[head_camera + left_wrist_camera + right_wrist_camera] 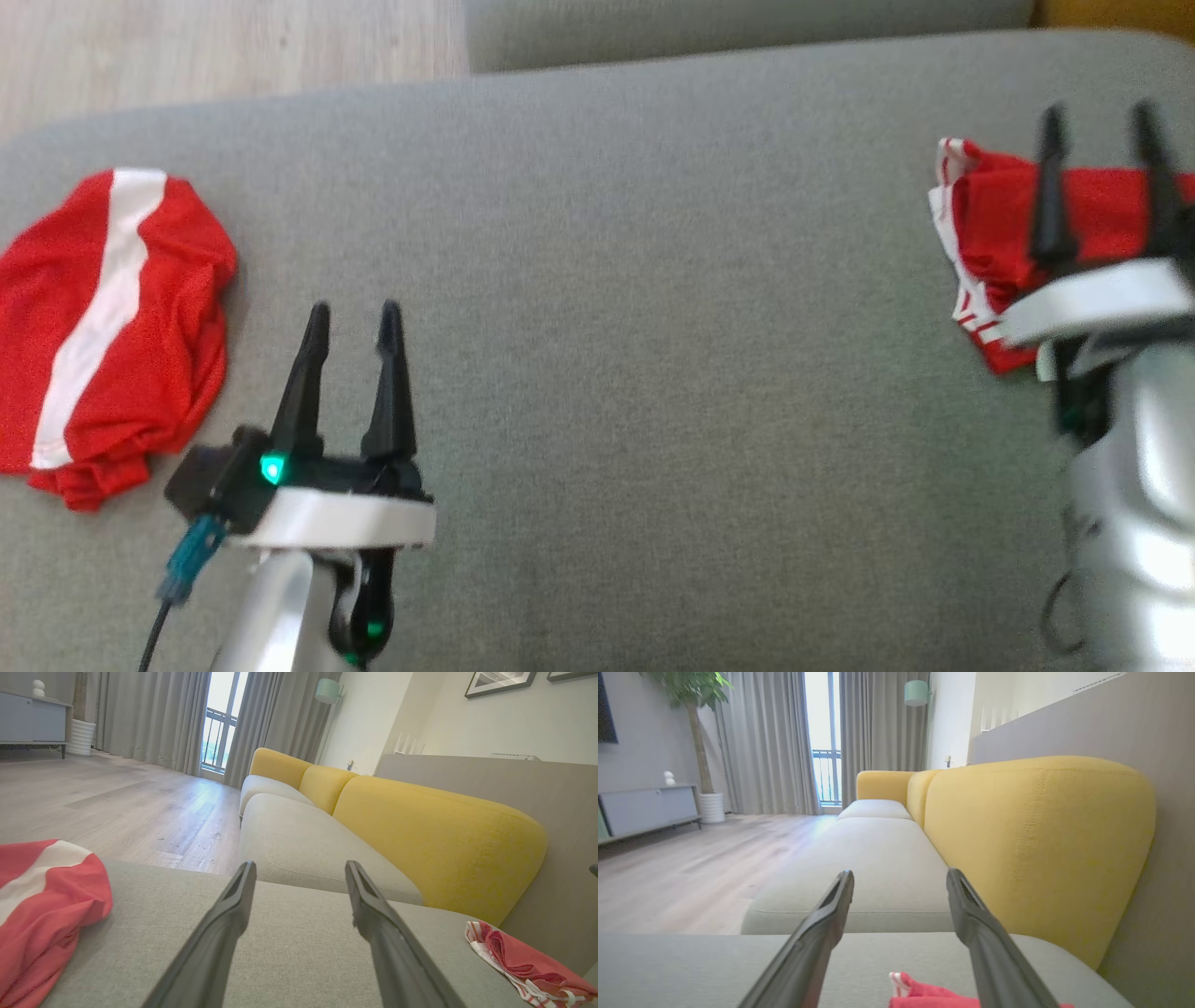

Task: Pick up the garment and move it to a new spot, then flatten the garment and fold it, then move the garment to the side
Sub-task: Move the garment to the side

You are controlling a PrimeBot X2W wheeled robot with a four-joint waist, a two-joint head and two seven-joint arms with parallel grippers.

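The striped red garment [123, 325] is bunched up in loose folds [192, 353]. The garment will still be crumpled when it lands as I carry it by its white stripe.
A folded red garment [1102, 210] with white trim lies at the right end of the grey seat cushion [653, 280]. My right gripper [1097, 112] hovers over it, open, with nothing between its fingers. In the right wrist view the garment's edge [924, 994] peeks out below the spread fingers of that gripper [901, 873]. A second red garment [159, 308] with a broad white stripe lies bunched at the cushion's left end. My left gripper [355, 308] stands open and empty to the right of it, over bare cushion. The left wrist view shows both garments, the striped one [42, 905] and the folded one [523, 961], on either side of the left gripper [300, 865].
Yellow backrests [439, 840] line the sofa's right side against a grey wall panel. Another grey seat cushion [859, 877] continues ahead. Wooden floor [187, 47] lies beyond the cushion's far left edge. The wide stretch of cushion between the two garments is bare.
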